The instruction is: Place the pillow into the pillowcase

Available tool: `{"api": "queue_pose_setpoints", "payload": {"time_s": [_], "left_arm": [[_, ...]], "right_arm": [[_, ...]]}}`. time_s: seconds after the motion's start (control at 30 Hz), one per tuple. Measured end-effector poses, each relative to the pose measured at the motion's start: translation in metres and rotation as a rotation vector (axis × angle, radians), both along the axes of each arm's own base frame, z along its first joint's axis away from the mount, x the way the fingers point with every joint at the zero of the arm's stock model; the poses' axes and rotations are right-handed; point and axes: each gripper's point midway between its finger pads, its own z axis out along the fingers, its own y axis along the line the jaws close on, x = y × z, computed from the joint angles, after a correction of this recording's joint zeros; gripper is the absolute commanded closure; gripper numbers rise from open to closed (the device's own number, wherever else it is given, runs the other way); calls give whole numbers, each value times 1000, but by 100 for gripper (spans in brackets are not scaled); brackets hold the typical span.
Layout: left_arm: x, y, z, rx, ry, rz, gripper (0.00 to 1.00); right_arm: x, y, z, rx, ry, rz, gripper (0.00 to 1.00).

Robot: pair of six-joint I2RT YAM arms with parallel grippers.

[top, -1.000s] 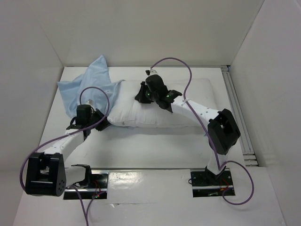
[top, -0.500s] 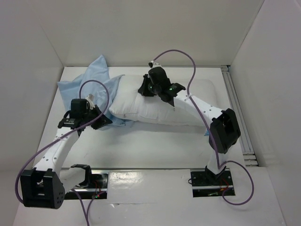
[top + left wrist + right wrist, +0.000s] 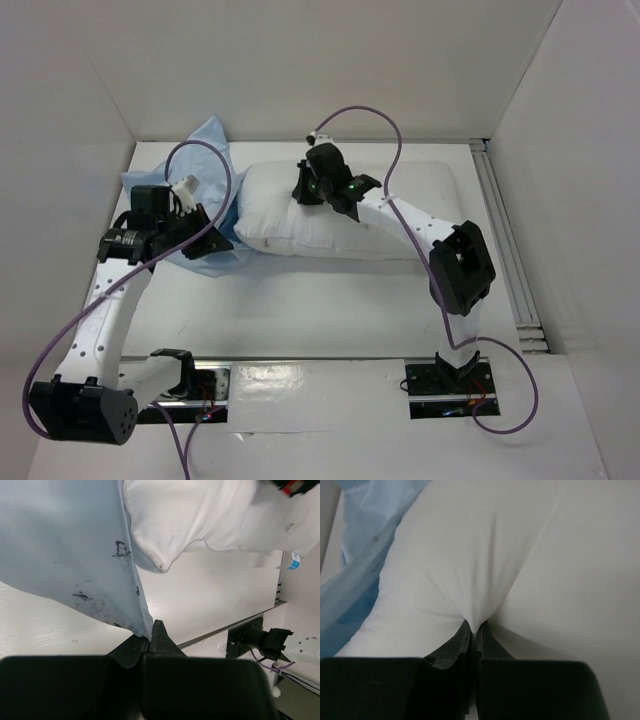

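Note:
The pillow's near corner (image 3: 248,239) is outside the pillowcase. Next, my left gripper pulls the pillowcase's edge back while my right gripper moves the pillow closer to the pillowcase (image 3: 259,200).
The plump white pillow (image 3: 400,210) lies across the back middle of the table. Its left corner (image 3: 160,555) reaches the edge of the light-blue pillowcase (image 3: 205,150), which is bunched at the back left. My left gripper (image 3: 205,240) is shut on a lower edge of the pillowcase (image 3: 75,540) and holds it lifted off the table. My right gripper (image 3: 305,190) is shut on a pinch of the pillow's fabric (image 3: 470,570) near its left end. In the right wrist view the pillowcase (image 3: 360,570) lies just left of the pillow.
White walls close in the table at the back and both sides. A metal rail (image 3: 505,240) runs along the right edge. The arm bases and mounting plates (image 3: 445,385) sit at the near edge. Purple cables (image 3: 355,115) loop over both arms.
My left gripper has pulled the pillowcase edge left and up. My right gripper has kept hold of the pillow, and its left corner still sits at the pillowcase.

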Motion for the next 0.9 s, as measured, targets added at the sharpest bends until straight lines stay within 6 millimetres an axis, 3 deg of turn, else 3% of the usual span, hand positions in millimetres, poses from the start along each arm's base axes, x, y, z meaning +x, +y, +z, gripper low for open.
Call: {"api": "queue_pose_setpoints", "payload": {"time_s": [0.07,0.13,0.4,0.53,0.67,0.77,0.87,0.9], "left_arm": [[-1,1,8,14,-14,-7,100],[-1,3,14,23,-21,-8,100],[9,1,53,16,-78,-16,100],[6,-1,65,10,-97,-37,100],[2,-2,73,11,-101,-45,100],[-4,0,65,18,-92,-38,100],[-19,3,37,28,-28,-27,100],[-27,4,24,33,8,-22,100]], "right_arm": [[-7,2,-17,-8,17,10,100],[-10,4,-22,-4,12,11,100],[-28,2,-5,-37,-38,23,100],[-55,4,-12,-92,-24,60,100],[-94,-3,-17,-139,-12,79,100],[-126,-14,-21,-164,3,93,100],[-150,-20,-30,-188,19,123,100],[-156,-19,-32,-196,23,136,89]]}}
